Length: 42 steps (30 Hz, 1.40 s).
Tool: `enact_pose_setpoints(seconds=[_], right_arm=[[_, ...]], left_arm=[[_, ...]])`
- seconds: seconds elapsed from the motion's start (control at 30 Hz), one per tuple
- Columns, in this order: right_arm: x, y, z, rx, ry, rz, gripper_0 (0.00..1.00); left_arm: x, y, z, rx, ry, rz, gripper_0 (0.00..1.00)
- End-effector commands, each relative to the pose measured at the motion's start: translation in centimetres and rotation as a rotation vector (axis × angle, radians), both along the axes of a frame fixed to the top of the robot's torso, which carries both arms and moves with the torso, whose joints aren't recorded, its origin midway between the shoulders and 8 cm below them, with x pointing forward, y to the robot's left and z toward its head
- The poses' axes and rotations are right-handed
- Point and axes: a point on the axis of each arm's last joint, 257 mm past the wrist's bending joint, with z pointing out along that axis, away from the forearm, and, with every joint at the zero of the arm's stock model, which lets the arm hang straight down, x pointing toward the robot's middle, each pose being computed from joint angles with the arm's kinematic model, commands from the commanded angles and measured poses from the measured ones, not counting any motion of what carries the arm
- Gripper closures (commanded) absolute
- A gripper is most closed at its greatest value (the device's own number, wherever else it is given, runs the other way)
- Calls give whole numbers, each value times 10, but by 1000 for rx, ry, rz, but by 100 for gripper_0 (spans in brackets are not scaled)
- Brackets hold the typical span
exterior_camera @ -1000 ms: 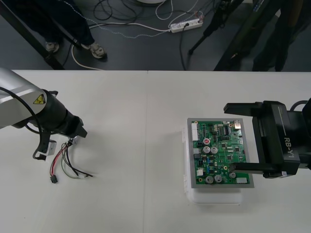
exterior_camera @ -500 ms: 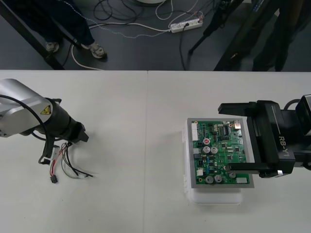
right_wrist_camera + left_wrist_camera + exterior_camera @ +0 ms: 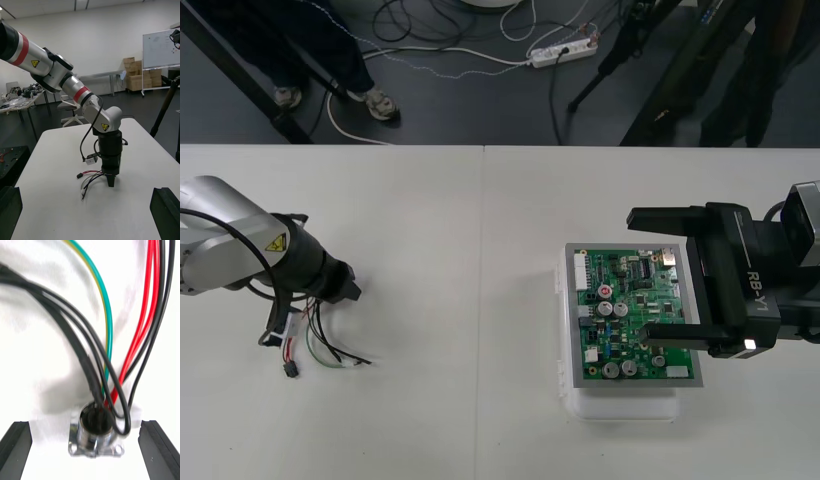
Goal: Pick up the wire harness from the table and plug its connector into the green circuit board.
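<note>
The wires (image 3: 322,338) come out of the round metal socket in smooth open curves (image 3: 108,316). I expect them to stay arched and spread out when I lift the socket.
The wire harness (image 3: 320,345) lies on the table at the left, its red, black and green wires fanned out and its small black plug (image 3: 290,370) at the near end. My left gripper (image 3: 345,290) points down over its round metal socket (image 3: 95,437). In the left wrist view the left gripper (image 3: 85,424) is open, and the socket sits on the table between the two fingers, apart from both. My right gripper (image 3: 640,275) hovers open over the green circuit board (image 3: 630,315) on its white base (image 3: 620,405). The right wrist view shows the harness (image 3: 92,178) under the left gripper (image 3: 110,182).
The board stands at the right of the table. A wide stretch of bare table separates it from the harness. A small silver camera with a cable is mounted on the left wrist, beside the wires.
My left gripper has swung down, frontward and slightly right over the socket end of the harness. My right gripper has slid a little left over the board. The harness has stayed in place.
</note>
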Motion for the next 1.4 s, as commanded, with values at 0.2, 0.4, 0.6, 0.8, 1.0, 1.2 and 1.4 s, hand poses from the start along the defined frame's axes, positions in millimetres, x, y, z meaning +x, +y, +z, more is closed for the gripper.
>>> enact_pose_setpoints(seconds=[0.2, 0.4, 0.6, 0.8, 1.0, 1.2, 1.4], right_arm=[[-10, 11, 11, 2, -9, 23, 0], [-10, 12, 11, 5, -10, 24, 0], [-10, 12, 11, 5, -13, 24, 0], [-12, 12, 12, 10, -11, 31, 0], [-12, 10, 9, 8, 0, 26, 0], [-12, 10, 9, 8, 0, 26, 0], [-12, 10, 9, 8, 0, 26, 0]], left_arm=[[21, -12, 10, 29, -76, -135, 17], [23, -13, 8, 35, -80, -139, 32], [24, -11, 8, 43, -83, -143, 100], [25, -9, 7, 56, -87, -152, 100], [26, -9, 10, 56, -91, -151, 100], [39, -16, 27, 13, -122, -123, 100], [50, -19, 49, -33, -144, -82, 100]])
